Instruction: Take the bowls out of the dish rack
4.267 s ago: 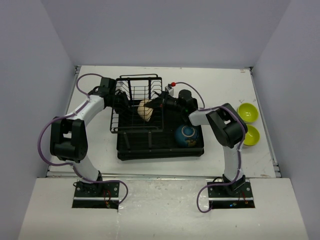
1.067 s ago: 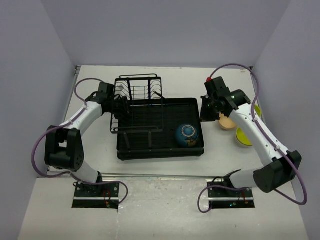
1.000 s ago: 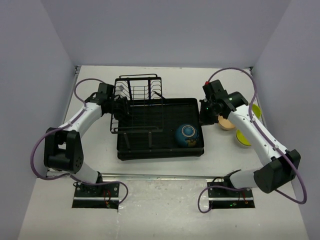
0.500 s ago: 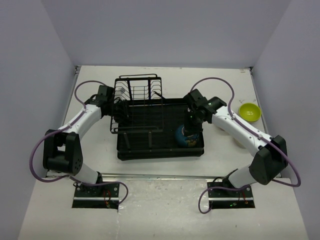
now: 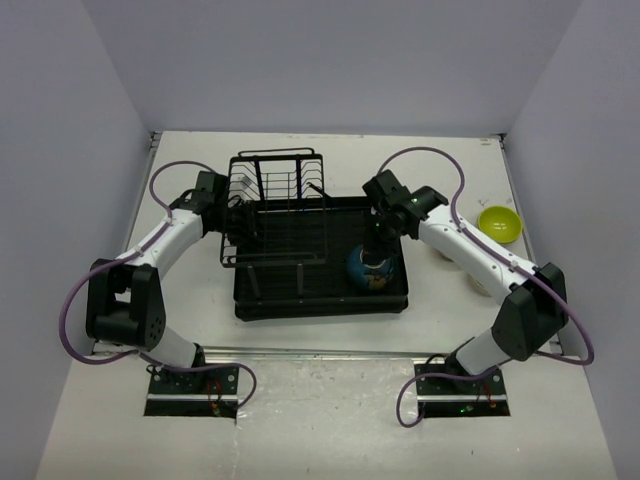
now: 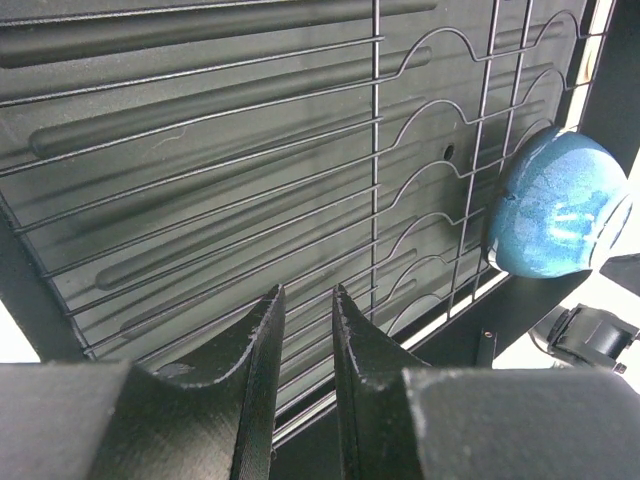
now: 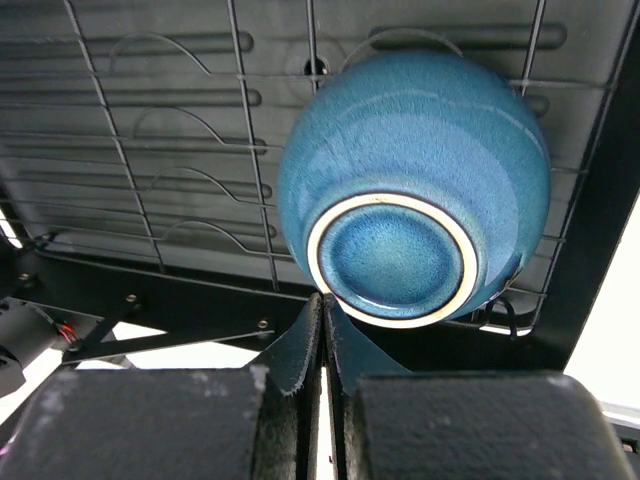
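Observation:
The blue bowl's foot ring (image 7: 392, 262) faces my right gripper, so my right gripper should slide the bowl along the tray into my left gripper's reach (image 5: 290, 238) by pushing it.
The glossy blue bowl (image 5: 370, 268) lies upside down, its foot up, at the right end of the dish rack's black tray (image 5: 320, 308). In the right wrist view its foot ring faces the camera (image 7: 392, 258). My right gripper (image 5: 377, 243) is shut and empty, its tips (image 7: 323, 300) at the lower edge of the bowl's foot. My left gripper (image 5: 238, 213) sits at the left side of the wire rack (image 5: 280, 190). Its jaws stand a narrow gap apart with nothing between them (image 6: 305, 295). The blue bowl (image 6: 555, 205) shows at the right, on top of the wires.
A lime-green bowl (image 5: 498, 223) sits on the table at the far right. My right forearm hides most of what else lies there. The rack's flat wires (image 7: 250, 150) run beneath the blue bowl. White walls enclose the table.
My right arm set a tan bowl down at the table's right side, then swung left over the tray to the blue bowl. My left arm has hardly moved.

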Tool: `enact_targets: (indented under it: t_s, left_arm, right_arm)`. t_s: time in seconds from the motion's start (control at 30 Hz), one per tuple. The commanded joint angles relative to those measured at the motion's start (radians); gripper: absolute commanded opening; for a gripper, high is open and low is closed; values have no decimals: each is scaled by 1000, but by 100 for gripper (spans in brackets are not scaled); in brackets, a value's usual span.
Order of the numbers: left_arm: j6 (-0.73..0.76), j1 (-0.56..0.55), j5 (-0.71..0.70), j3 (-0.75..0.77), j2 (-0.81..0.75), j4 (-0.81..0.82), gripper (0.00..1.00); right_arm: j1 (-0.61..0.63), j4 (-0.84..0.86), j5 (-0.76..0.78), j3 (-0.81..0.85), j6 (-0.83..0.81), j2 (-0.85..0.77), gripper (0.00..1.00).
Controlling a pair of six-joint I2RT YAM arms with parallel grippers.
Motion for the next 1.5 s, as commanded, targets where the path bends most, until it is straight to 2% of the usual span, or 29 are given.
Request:
enact_targets:
  t_s: [0.0, 0.1, 0.3, 0.6, 0.8, 0.83, 0.87, 0.97, 1.27, 1.47]
  left_arm:
    - [30, -8, 26, -3, 13, -23, 27]
    - [26, -8, 34, 3, 20, -21, 27]
    - [25, -8, 30, -11, 13, -21, 27]
    - [29, -9, 54, -18, 19, -21, 26]
    - [17, -31, 42, -23, 19, -23, 41]
    - [13, -33, 40, -26, 17, -18, 48]
    - [2, -33, 45, -35, 17, -14, 50]
    - [-12, -33, 59, -54, 23, 8, 53]
    - [-6, -34, 49, -51, 60, 14, 53]
    - [-3, -34, 54, -31, 91, 9, 53]
  right_arm:
    - [3, -18, 38, 66, -6, 9, 0]
    - [8, -44, 37, 111, -24, 64, 0]
    - [6, -59, 84, 120, -12, 40, 0]
    - [5, -71, 150, 53, -37, 40, 0]
    - [5, -8, 117, -27, -55, 66, 0]
    - [5, 2, 109, -29, -56, 72, 0]
    - [5, 16, 97, -29, -58, 90, 0]
    - [5, 44, 75, -6, -70, 125, 0]
    - [5, 30, -32, 268, -92, 360, 0]
    - [5, -56, -83, 558, -119, 561, 0]
